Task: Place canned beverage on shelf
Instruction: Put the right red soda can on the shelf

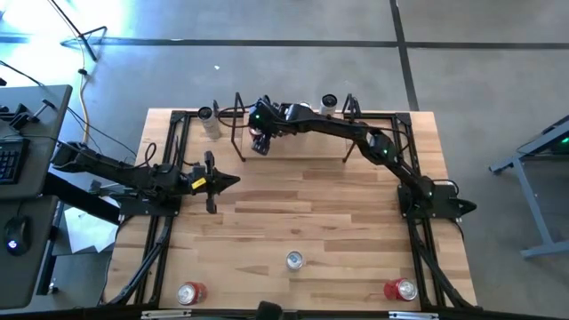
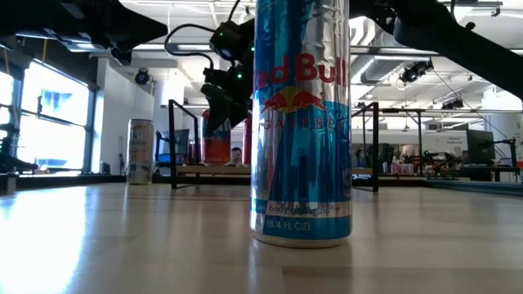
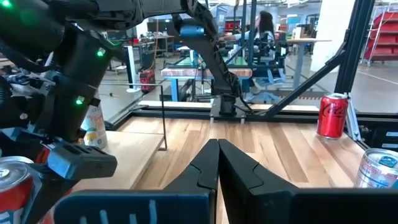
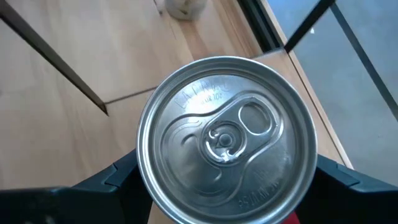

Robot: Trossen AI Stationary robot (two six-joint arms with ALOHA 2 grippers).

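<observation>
My gripper should release the can, shut its fingers and push it back, since the red can in my right gripper (image 4: 227, 143) stands short of the shelf's back edge (image 4: 329, 134).
My right gripper (image 1: 260, 142) reaches over the left part of the shelf (image 1: 302, 147) at the far side and is shut on a red can (image 2: 216, 140), whose silver top fills the right wrist view (image 4: 227, 137). The shelf is a low light-wood board with black rod frames (image 1: 238, 124) at its ends. In the low view the can's bottom is right at the board (image 2: 286, 169); whether it rests there I cannot tell. My left gripper (image 1: 233, 182) is shut and empty over the table's left middle, well short of the shelf. My right gripper pinches the red can between its two fingers (image 4: 115, 180), one on each side of the wall just under the top rim (image 4: 142, 163). The fingers come from above, pointing down. The can stays upright below them, over the shelf's left part.
A tall pale can (image 1: 209, 120) stands left of the shelf and another can (image 1: 329, 102) behind it. A silver-blue can (image 1: 294, 260) stands near the front middle, and red cans at the front left (image 1: 191, 292) and front right (image 1: 402, 289). Bare wood lies mid-table.
</observation>
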